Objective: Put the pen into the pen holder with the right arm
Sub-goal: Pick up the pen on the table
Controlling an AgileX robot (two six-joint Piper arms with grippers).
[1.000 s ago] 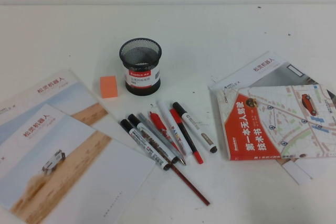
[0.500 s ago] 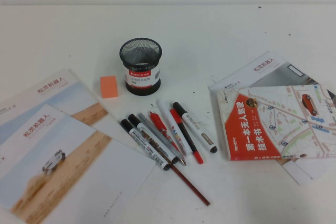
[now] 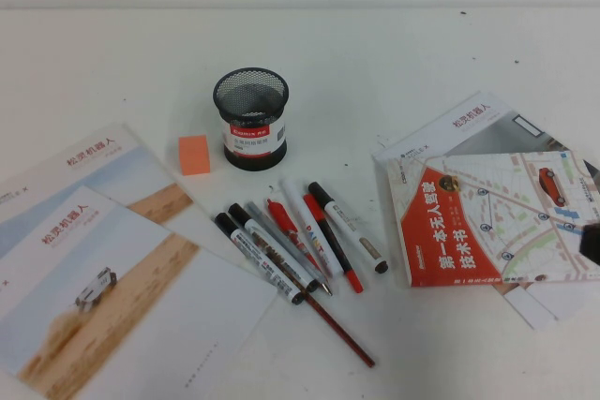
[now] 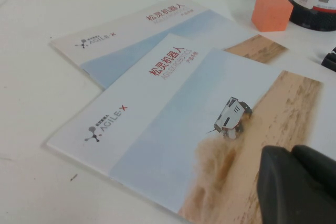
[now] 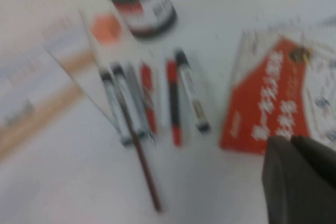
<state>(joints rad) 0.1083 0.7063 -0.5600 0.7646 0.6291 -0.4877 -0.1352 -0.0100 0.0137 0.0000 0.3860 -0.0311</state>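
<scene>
The pen has open space between it and the orange book, so my right gripper should keep going down to the pen and close around its white body.
The pen, a thick white marker with black cap and black tail, lies at the right end of a row of pens, just in front of the pen holder, a black mesh cup with a white and red label. In the right wrist view the pen and holder show blurred. My right gripper is shut and empty, high above the orange book; a dark tip of it shows at the right edge of the high view. My left gripper is shut and empty over the brochures.
Several other markers, a red pen and a brown pencil lie beside the pen. An orange cube sits left of the holder. Brochures cover the left, an orange book on papers the right.
A dark part of my right gripper has come into the high view at the right edge, over the book. Nothing on the table has moved.
</scene>
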